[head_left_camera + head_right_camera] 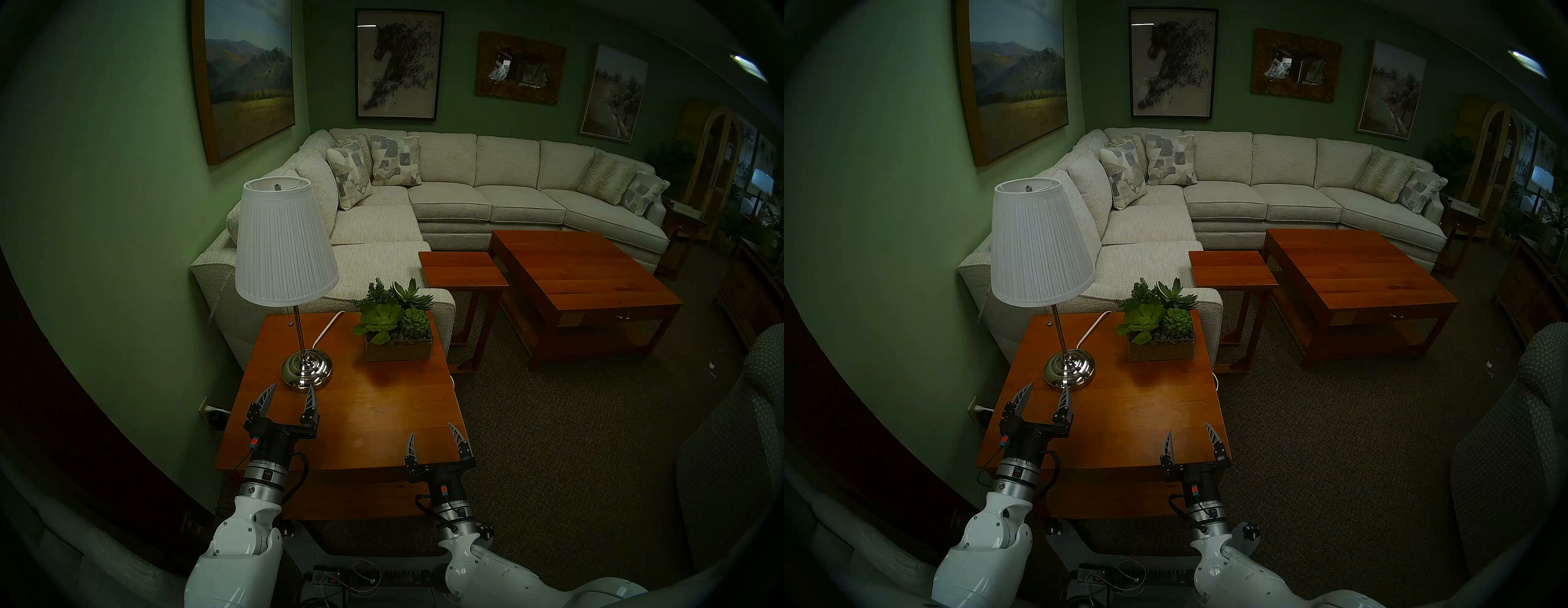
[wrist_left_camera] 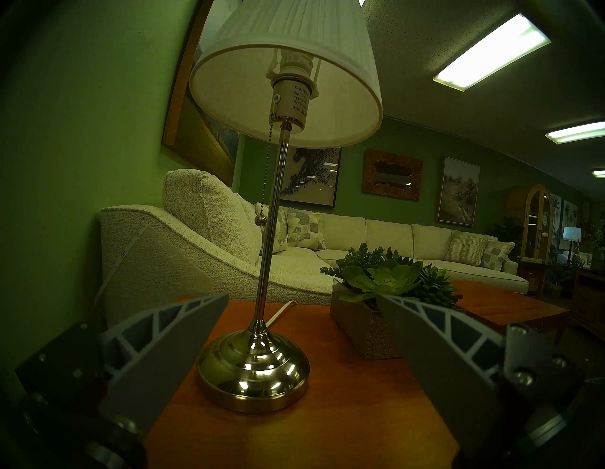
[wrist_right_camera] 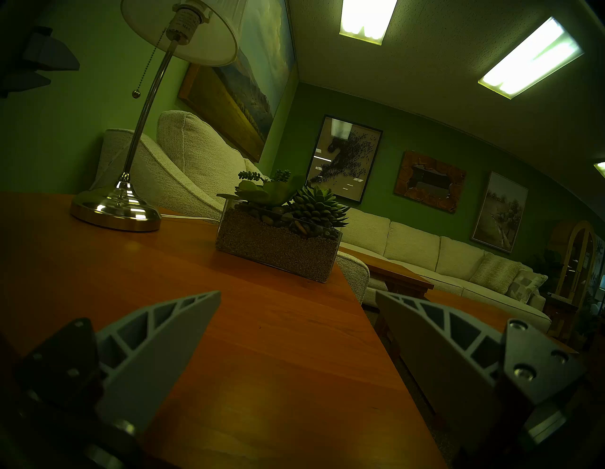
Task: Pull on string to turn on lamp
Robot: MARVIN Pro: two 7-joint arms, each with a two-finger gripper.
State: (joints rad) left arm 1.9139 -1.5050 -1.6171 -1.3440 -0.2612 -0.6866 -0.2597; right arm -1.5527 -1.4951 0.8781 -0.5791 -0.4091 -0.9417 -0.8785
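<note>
My gripper will pull the string down, and the lamp (image 1: 285, 243) should stay upright, because the string hangs close beside the pole above the wide round chrome base (image 1: 306, 370).
The lamp (image 1: 286, 242) with its white pleated shade, chrome pole and round chrome base stands unlit at the far left of the wooden side table (image 1: 382, 407). It also shows in the left wrist view (image 2: 281, 98) and the right wrist view (image 3: 180, 29). The string (image 2: 266, 170), a thin beaded chain ending in a small bead, hangs left of the pole under the shade; it also shows in the right wrist view (image 3: 149, 67). My left gripper (image 1: 292, 387) is open, just in front of the base, well below the chain. My right gripper (image 1: 430, 431) is open and empty at the table's near right edge.
A glass planter of succulents (image 1: 396, 329) stands right of the lamp. A white power cord (image 1: 329, 327) runs from the base over the table's back edge. The sofa arm (image 1: 220, 271) is behind, the green wall (image 1: 106, 212) to the left, two wooden tables (image 1: 572, 276) to the right.
</note>
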